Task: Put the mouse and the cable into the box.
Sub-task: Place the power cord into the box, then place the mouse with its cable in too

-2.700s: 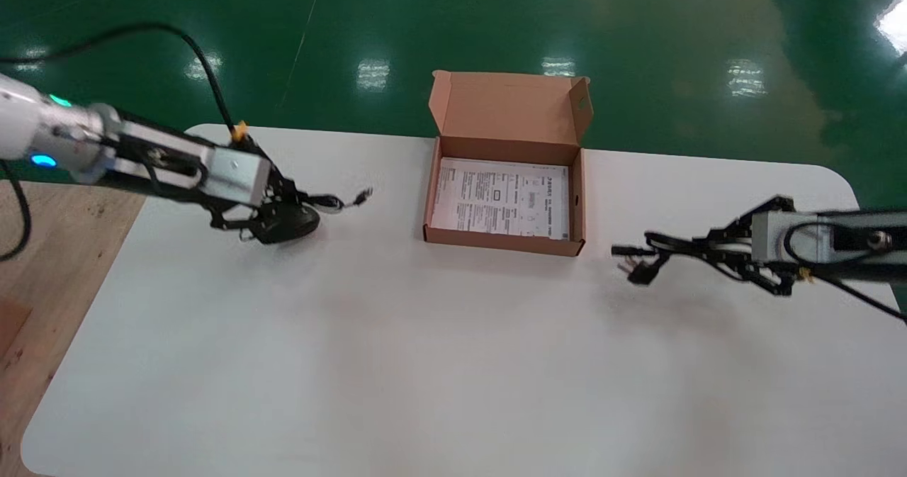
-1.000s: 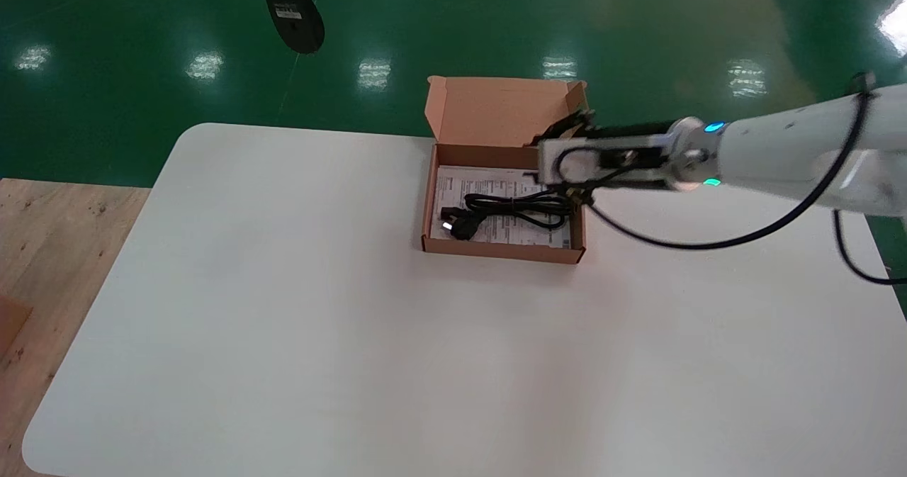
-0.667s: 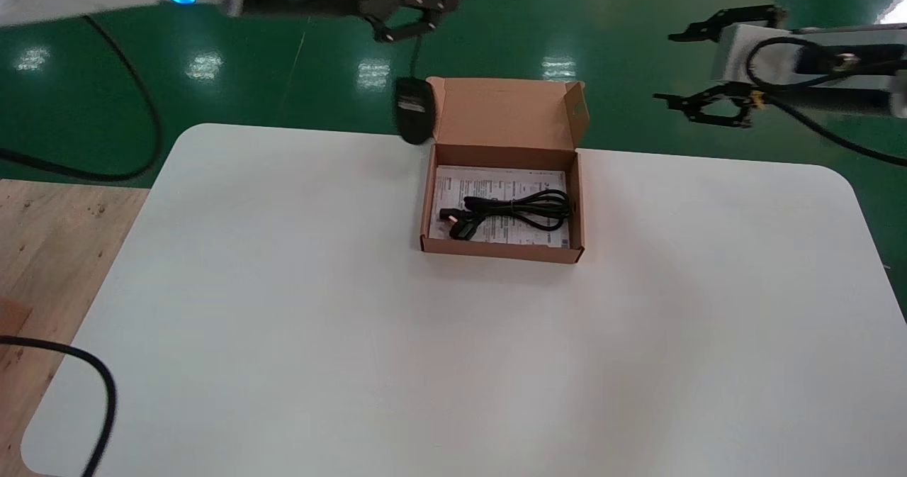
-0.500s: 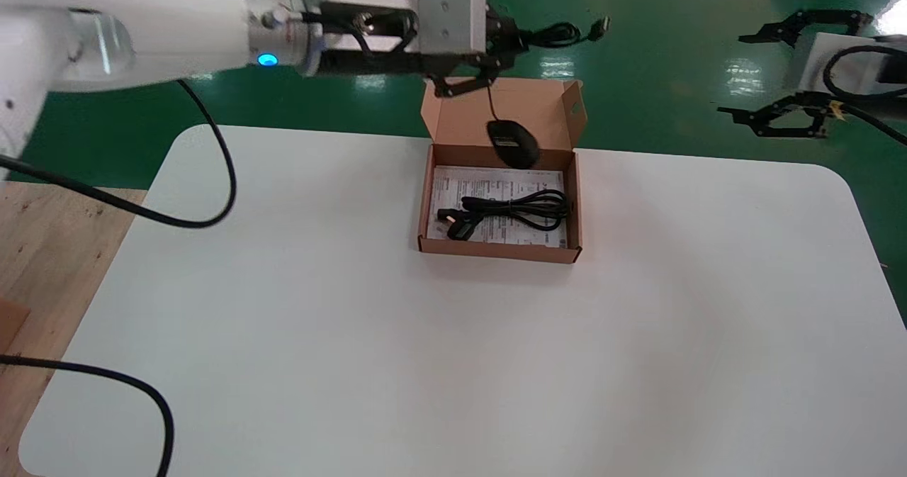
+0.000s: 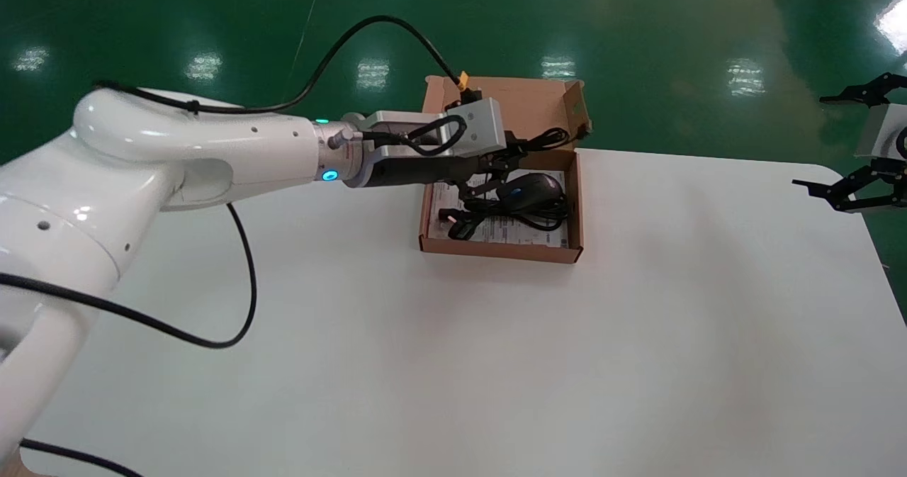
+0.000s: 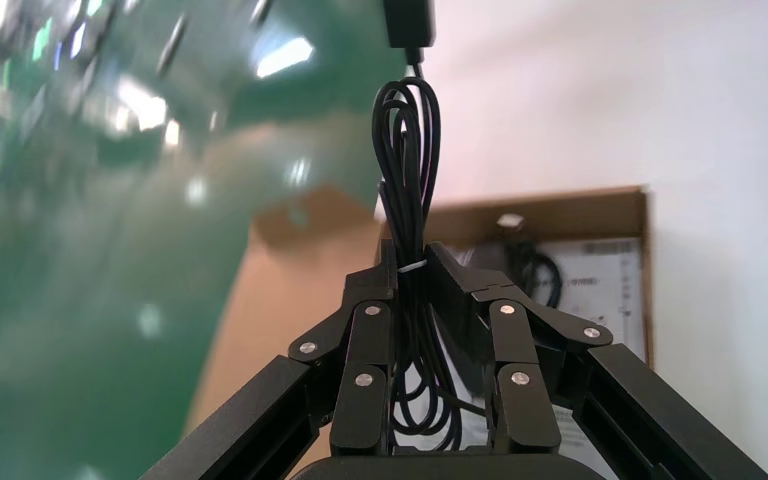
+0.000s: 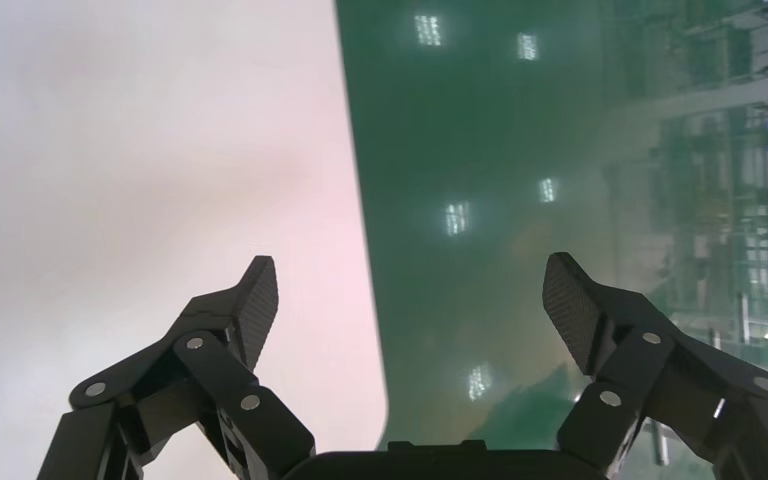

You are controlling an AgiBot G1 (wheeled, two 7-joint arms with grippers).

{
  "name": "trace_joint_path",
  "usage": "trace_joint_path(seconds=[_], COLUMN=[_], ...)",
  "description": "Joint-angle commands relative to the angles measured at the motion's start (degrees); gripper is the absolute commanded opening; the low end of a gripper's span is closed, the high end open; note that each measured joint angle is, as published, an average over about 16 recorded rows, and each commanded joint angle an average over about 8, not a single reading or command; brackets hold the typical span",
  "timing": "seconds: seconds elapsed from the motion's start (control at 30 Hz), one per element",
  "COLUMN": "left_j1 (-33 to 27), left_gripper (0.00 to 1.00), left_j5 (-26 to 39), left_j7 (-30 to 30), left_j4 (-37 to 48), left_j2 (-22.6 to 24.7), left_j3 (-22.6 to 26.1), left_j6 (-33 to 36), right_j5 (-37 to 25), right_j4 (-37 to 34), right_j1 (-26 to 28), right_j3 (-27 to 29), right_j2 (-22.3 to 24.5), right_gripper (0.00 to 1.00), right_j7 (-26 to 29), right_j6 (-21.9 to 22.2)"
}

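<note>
My left gripper should lay the mouse's bundled cord point(image 5: 548, 139) back toward my base on the power cable point(image 5: 545, 215) before opening, because the cord sticks out over the box's back edge by the lid flap.
An open cardboard box point(image 5: 501, 250) stands at the table's far middle, lid flap up. The black power cable point(image 5: 468, 222) lies coiled inside on a printed leaflet point(image 5: 514, 234). The black mouse point(image 5: 531, 188) rests in the box on top of that cable. My left gripper point(image 5: 516, 154) hovers over the box's back edge, shut on the mouse's bundled cord point(image 5: 551, 137). In the left wrist view the left gripper point(image 6: 412, 268) pinches the cord bundle point(image 6: 407, 150) at its white tie, with the box point(image 6: 600, 205) below. My right gripper point(image 5: 825, 142) stands open and empty at the table's far right edge.
The white table point(image 5: 453, 363) ends just beyond the box, over a green floor point(image 5: 673, 37). The left arm's black hose point(image 5: 241, 264) loops over the table's left side. In the right wrist view the right gripper point(image 7: 410, 295) straddles the table edge point(image 7: 360, 250).
The right gripper left the power cable in the box and drew back to the right. The left gripper swung the mouse in by its cord and lowered it into the box.
</note>
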Motion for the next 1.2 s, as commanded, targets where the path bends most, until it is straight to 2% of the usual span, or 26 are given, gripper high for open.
trace_joint_path(seconds=[0.03, 0.17, 0.27, 0.3, 0.53, 0.57, 0.73, 1.2], left_j1=[1.46, 2.0, 1.68, 1.47, -0.12, -0.23, -0.38, -0.17], left_gripper=[0.0, 0.0, 0.0, 0.03, 0.9, 1.0, 1.0, 1.0], left_j5=[-1.16, -0.45, 0.6, 1.03, 3.0, 3.01, 2.93, 2.7], left_j7=[-3.45, -6.54, -8.17, -8.67, -11.72, -12.02, -12.61, -12.41], left_j4=[-0.58, -2.85, -4.04, -4.3, -5.15, -5.27, -5.75, -5.62], left_j2=[0.02, -0.15, -0.29, -0.33, -0.41, -0.4, -0.37, -0.68], left_j3=[1.74, 6.77, 10.6, 11.86, 18.09, 18.56, 19.74, 18.39], left_j6=[-3.3, -6.4, -6.01, -5.56, -3.4, -3.44, -3.62, -3.25], right_j5=[-0.22, -0.68, -1.06, -1.18, -1.68, -1.71, -1.78, -1.6], right_j4=[-0.16, -0.07, -0.02, -0.02, -0.13, -0.16, -0.28, -0.05], right_j1=[-0.12, 0.36, 0.79, 0.91, 1.24, 1.25, 1.26, 1.09], right_j3=[-0.15, -0.48, -0.75, -0.83, -1.18, -1.2, -1.23, -1.15], right_j2=[0.53, 1.57, 2.38, 2.62, 3.6, 3.68, 3.94, 3.7], right_gripper=[1.0, 1.0, 1.0, 1.0, 1.0, 1.0, 1.0, 1.0], right_j7=[-0.11, -0.2, -0.17, -0.15, -0.01, -0.01, 0.01, 0.15], right_j6=[-0.16, -0.78, -1.12, -1.18, -1.29, -1.32, -1.44, -1.37])
